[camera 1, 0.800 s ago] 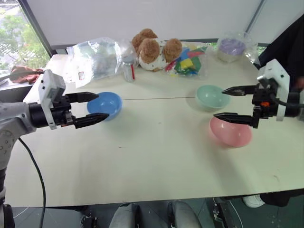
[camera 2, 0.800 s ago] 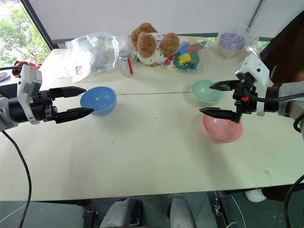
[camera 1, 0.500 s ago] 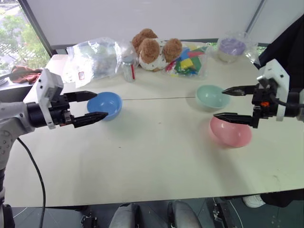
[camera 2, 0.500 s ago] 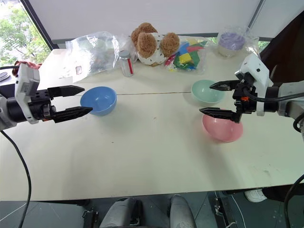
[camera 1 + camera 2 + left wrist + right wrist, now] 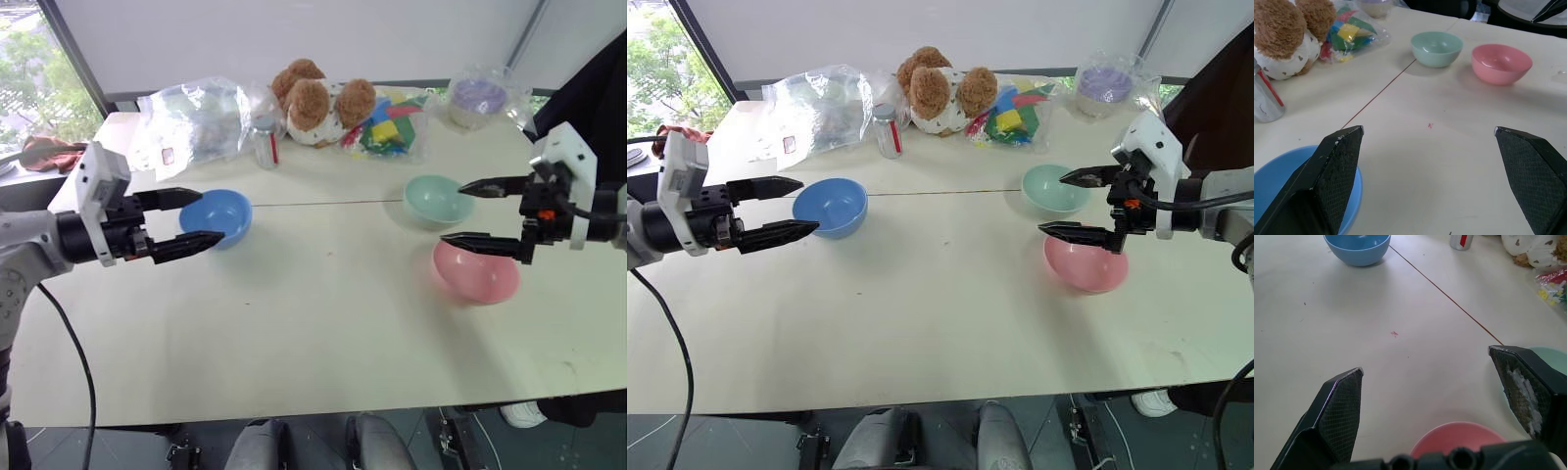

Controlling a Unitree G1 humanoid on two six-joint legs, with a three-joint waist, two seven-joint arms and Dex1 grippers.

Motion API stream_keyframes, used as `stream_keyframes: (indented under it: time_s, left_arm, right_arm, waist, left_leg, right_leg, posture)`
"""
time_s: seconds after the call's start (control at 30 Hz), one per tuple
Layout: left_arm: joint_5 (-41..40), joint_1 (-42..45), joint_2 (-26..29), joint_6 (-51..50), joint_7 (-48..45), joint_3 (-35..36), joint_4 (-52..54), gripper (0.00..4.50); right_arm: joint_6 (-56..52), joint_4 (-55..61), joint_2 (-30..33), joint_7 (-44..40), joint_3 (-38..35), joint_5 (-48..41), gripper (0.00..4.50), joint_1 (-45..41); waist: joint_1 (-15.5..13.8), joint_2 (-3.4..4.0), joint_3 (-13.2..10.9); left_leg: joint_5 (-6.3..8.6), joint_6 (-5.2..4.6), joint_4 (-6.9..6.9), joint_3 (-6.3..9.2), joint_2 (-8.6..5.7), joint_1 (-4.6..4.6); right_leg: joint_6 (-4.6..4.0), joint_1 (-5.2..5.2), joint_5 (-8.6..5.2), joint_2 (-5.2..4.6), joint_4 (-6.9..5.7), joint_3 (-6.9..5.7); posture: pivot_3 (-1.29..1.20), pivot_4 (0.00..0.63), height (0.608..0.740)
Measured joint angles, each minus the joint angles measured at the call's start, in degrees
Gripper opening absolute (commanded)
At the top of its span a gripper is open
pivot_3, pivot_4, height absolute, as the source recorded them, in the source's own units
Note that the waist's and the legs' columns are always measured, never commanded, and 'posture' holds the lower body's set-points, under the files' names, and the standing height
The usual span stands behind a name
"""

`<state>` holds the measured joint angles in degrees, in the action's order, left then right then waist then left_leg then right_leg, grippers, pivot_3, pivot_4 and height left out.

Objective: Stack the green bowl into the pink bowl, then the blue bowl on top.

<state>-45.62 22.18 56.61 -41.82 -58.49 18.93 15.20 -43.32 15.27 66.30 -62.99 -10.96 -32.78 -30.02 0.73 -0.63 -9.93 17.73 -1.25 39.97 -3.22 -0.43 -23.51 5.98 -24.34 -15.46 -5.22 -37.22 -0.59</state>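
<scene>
I expect the blue bowl [image 5: 217, 218] to nest almost to its rim when I lower it, because the green bowl [image 5: 438, 201] is about as wide and gets narrower toward its base.
The green bowl [image 5: 437, 199] sits upright on the right half of the table, with the pink bowl [image 5: 477, 273] just in front of it, a small gap between them. The blue bowl [image 5: 217, 216] rests on the left half. My left gripper [image 5: 199, 218] hovers open over the blue bowl's near-left side, fingers pointing toward the middle, holding nothing. Above the two right-hand bowls my right gripper [image 5: 458, 213] hangs open and empty, one finger over the green bowl's right edge, the other over the pink bowl's rim. The left wrist view shows the green bowl [image 5: 1436, 48] and pink bowl [image 5: 1501, 63] side by side.
Along the far edge of the table [image 5: 323, 323] lie a clear plastic bag [image 5: 199, 117], a small can [image 5: 265, 144], a brown plush toy [image 5: 321, 102], a bag of coloured blocks [image 5: 392, 127] and a bagged lavender container [image 5: 477, 98]. A dark seam line crosses the tabletop. A person in dark clothing stands at the far right.
</scene>
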Motion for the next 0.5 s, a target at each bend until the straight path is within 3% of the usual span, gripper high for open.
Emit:
stream_keyframes:
  time_s: [0.23,0.5]
  left_arm:
    - [0.1,0.0,-0.7,0.6,-0.5,-0.1,-0.1,4.43]
    - [1.3,0.3,-2.1,2.3,-1.2,-2.5,-0.4,4.43]
  right_arm:
    - [-2.0,0.3,0.2,1.4,0.4,0.7,4.5,0.9]
    - [-6.2,5.7,1.8,5.0,0.2,2.5,4.5,13.9]
  waist:
    - [0.0,0.0,0.0]
    - [-0.1,0.0,0.0]
  left_leg:
    - [0.0,0.01,0.0,0.0,0.0,0.0]
    - [0.0,0.0,-0.02,-0.02,-0.01,0.0]
  right_leg:
    - [0.0,0.0,0.0,-0.01,0.0,0.0]
    - [0.0,0.01,0.0,-0.03,0.02,0.01]
  posture:
    - [0.0,0.15,0.74]
    - [0.0,0.15,0.74]
